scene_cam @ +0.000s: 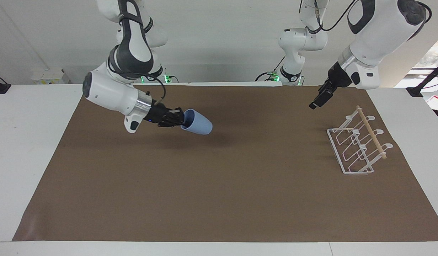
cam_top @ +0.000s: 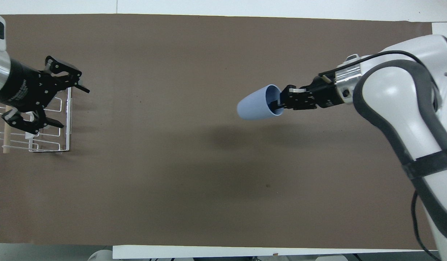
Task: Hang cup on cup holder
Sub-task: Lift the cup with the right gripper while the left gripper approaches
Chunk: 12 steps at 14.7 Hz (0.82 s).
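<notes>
The holder's wire loops (cam_top: 60, 104) stick out, so I expect the light-blue cup (cam_top: 259, 103) to slip mouth-first over a loop and stay hanging at an angle when I push it on.
My right gripper (scene_cam: 182, 120) is shut on the rim of the light-blue cup (scene_cam: 198, 124), one finger inside it. It holds the cup on its side in the air over the brown mat, base pointing toward the left arm's end. The gripper (cam_top: 281, 102) and the cup (cam_top: 256, 108) also show in the overhead view. The white wire cup holder (scene_cam: 348, 156) with its wooden rod stands on the mat at the left arm's end, and shows in the overhead view (cam_top: 68, 123). My left gripper (scene_cam: 317, 101) is open and empty. It hangs in the air beside the holder and overlaps it in the overhead view (cam_top: 72, 107).
The brown mat (scene_cam: 219, 199) covers most of the white table (scene_cam: 23, 149). The cup's shadow lies on the mat under it. Nothing else stands between the cup and the holder.
</notes>
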Available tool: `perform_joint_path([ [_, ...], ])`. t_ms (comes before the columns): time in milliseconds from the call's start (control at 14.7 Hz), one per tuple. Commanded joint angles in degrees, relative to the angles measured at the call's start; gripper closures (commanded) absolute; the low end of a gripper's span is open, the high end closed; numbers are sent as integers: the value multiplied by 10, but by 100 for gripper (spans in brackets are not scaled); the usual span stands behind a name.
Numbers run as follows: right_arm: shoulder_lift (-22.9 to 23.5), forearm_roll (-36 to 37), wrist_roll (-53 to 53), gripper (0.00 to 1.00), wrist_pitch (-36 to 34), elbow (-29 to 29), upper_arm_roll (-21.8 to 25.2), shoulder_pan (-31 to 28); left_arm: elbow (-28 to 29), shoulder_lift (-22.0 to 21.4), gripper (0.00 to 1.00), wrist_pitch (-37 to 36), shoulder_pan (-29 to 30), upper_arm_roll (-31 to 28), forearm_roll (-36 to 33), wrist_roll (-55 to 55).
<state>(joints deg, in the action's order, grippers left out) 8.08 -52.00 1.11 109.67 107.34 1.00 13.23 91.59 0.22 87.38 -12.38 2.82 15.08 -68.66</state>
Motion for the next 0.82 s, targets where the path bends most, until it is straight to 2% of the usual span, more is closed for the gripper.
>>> perform_joint_path([
  [0, 4, -71, -63, 100, 34, -1, 1, 44, 26, -19, 0, 22, -12, -6, 65, -92],
  [136, 3, -107, -99, 100, 52, 1, 1, 81, 65, -40, 0, 34, -12, -6, 128, -174],
  [341, 3, -112, -135, 100, 97, 4, 1, 132, 147, -73, 0, 136, -9, -6, 204, -262],
  [545, 3, -146, -153, 100, 113, 5, 1, 163, 150, -59, 0, 184, -27, -6, 214, -291],
  [750, 4, -163, -153, 100, 160, 6, 1, 195, 162, -45, 0, 193, -47, -6, 214, -291],
])
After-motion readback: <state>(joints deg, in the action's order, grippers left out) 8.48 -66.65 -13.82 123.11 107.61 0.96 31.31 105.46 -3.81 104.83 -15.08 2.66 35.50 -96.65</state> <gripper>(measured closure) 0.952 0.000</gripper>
